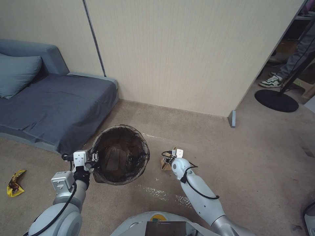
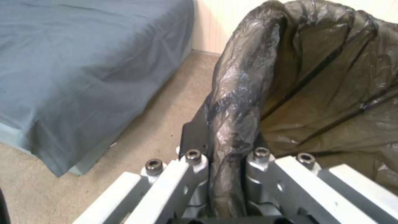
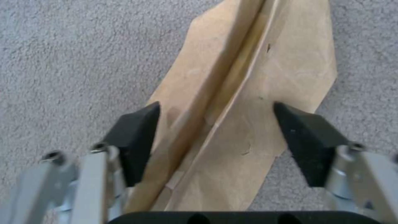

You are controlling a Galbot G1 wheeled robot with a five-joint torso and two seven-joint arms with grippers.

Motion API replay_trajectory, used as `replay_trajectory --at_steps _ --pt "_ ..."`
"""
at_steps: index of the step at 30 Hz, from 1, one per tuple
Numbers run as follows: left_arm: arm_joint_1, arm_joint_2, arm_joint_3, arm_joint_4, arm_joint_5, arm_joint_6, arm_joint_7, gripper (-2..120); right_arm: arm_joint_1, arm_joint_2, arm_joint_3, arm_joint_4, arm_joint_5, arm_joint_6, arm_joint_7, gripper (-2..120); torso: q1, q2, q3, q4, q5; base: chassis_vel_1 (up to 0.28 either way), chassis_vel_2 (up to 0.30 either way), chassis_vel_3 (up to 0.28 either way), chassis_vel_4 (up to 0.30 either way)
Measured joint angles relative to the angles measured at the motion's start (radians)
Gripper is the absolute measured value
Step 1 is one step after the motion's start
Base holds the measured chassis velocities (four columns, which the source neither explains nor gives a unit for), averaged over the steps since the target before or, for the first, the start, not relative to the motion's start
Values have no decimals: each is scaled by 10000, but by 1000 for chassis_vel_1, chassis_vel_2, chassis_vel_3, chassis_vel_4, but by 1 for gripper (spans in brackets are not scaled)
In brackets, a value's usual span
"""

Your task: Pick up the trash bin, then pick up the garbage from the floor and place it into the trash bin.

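My gripper will lift the brown paper bag, and it will hold its spread shape rather than droop, since the bag's fold stands up crisp.
The trash bin, lined with a dark bag, hangs just above the floor, and a brown paper piece lies inside it. My left gripper is shut on the bin's near-left rim, one finger inside and one outside the bag. To the bin's right, my right gripper stands open, low over a flattened brown paper bag on the carpet. Its black pads straddle the bag's folded ridge without closing on it. A yellow snack wrapper lies on the floor at far left.
A grey-blue sofa bed stands close behind and left of the bin. A beige panel wall runs along the back. A black round stand base and a person's shoe are at far right. Pale tape strips cross the carpet near me.
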State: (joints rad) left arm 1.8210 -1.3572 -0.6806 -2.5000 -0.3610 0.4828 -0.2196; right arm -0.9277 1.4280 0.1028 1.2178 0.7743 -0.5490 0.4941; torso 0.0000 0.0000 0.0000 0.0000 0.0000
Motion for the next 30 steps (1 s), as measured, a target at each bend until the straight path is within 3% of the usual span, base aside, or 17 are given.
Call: replay_trajectory --at_steps 5,10,17,30 --pt "5 -9 3 0 0 0 -2 5 -4 7 -2 -43 -4 13 -23 43 0 0 0 0 -1 0 0 0 0" --pt "13 -10 3 0 0 0 -3 5 -7 15 -10 -55 -30 20 -39 33 0 0 0 -1 -1 0 0 0 0" --pt "10 -23 14 0 9 0 -4 5 17 44 -13 -145 -96 52 -100 2 0 0 0 -1 0 0 0 0 0" --pt "-15 -16 45 0 19 0 3 5 -10 -107 32 183 -234 92 -168 0 0 0 0 0 0 0 0 0 0"
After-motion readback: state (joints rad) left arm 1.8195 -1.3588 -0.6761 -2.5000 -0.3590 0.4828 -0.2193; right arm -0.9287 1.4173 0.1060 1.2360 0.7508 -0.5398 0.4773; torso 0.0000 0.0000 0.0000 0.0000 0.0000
